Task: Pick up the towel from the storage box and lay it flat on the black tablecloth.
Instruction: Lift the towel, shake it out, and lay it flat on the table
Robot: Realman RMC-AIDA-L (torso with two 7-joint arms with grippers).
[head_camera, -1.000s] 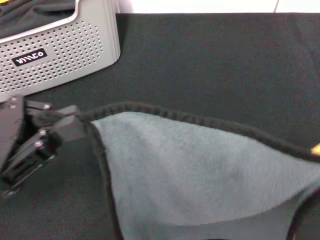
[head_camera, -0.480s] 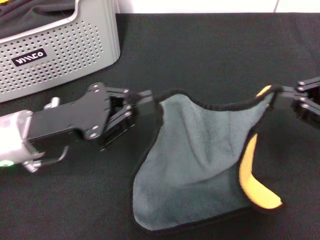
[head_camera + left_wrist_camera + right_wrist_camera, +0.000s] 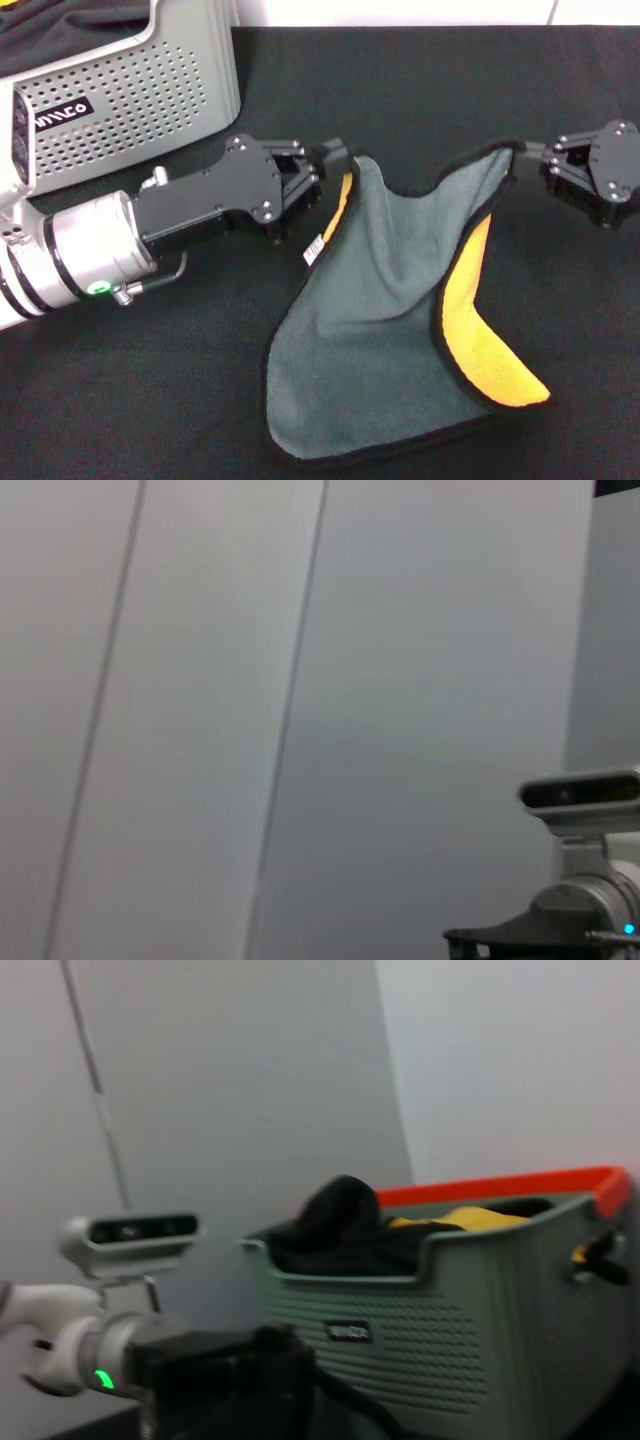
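Next, I pull the towel's corner toward the storage box point(image 3: 165, 105) with my left gripper before I lower the towel, because the towel's top hem point(image 3: 408, 191) is sagging and the towel's edge is folded yellow side up.
The towel point(image 3: 385, 300), grey-green with a yellow-orange underside and a small white tag, is stretched between my two grippers in the head view. My left gripper point(image 3: 338, 160) is shut on its one upper corner and my right gripper point(image 3: 530, 160) is shut on the other. The top hem sags between them. The towel's lower part lies on the black tablecloth point(image 3: 430, 90), with its right edge folded over yellow side up. The storage box point(image 3: 130, 95) stands at the far left, behind my left arm; the right wrist view also shows the storage box point(image 3: 430, 1310).
A dark cloth point(image 3: 340, 1225) and something yellow point(image 3: 460, 1218) lie heaped in the box, which has an orange rim point(image 3: 500, 1188) at the back. The tablecloth's far edge meets a white wall. The left wrist view holds only wall and the other arm's camera point(image 3: 580, 792).
Both grippers have carried the towel's top corners farther from me and closer together. The towel now sags more in the middle, and its lower part rests on the tablecloth with more yellow showing.
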